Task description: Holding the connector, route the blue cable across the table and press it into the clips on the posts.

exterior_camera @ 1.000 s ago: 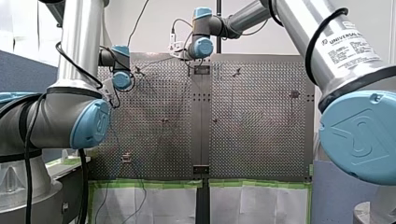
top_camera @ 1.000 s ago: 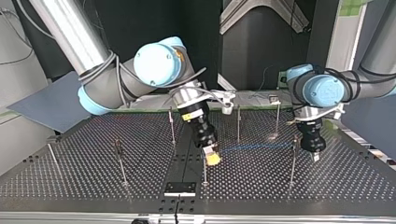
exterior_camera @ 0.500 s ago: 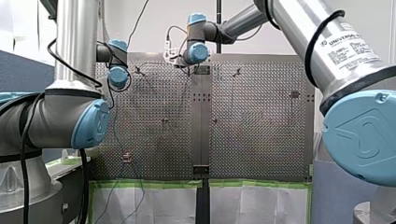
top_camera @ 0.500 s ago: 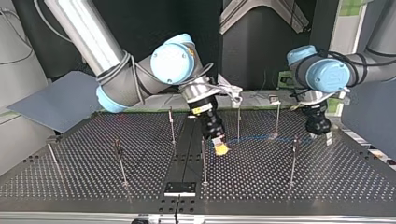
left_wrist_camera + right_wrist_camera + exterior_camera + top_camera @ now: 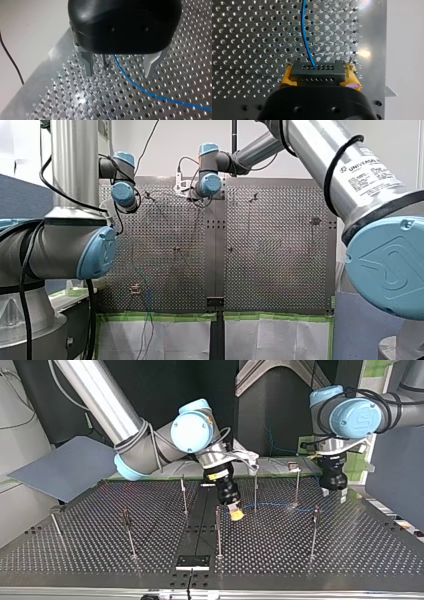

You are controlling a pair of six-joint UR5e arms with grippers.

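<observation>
I expect the blue cable (image 5: 303,21) to pull out almost straight when I carry it across the table, because it leaves the connector in a soft bow (image 5: 306,43).
The dark connector (image 5: 317,71) sits between the yellow pads (image 5: 287,77) of my right gripper (image 5: 318,75), which is shut on it. The blue cable (image 5: 305,37) runs from the connector straight ahead over the perforated table. In the top view my right gripper (image 5: 235,513) hangs low near the middle posts, and the blue cable (image 5: 272,505) stretches along the table toward the view's right. My left gripper (image 5: 120,72) stands open above the plate, its metal fingers (image 5: 88,65) wide apart. The blue cable (image 5: 140,88) passes loosely under them, untouched. In the top view my left gripper (image 5: 334,493) hovers at the right.
Several thin posts stand on the table, among them a post (image 5: 184,496) left of my right gripper, a post (image 5: 255,491) just right of it, and a post (image 5: 314,532) nearer the top view's front. A small black plate (image 5: 192,562) lies at the front edge.
My left gripper has opened, let the cable go, and risen toward the table's far side in the top view. My right gripper has carried the connector a little further back.
</observation>
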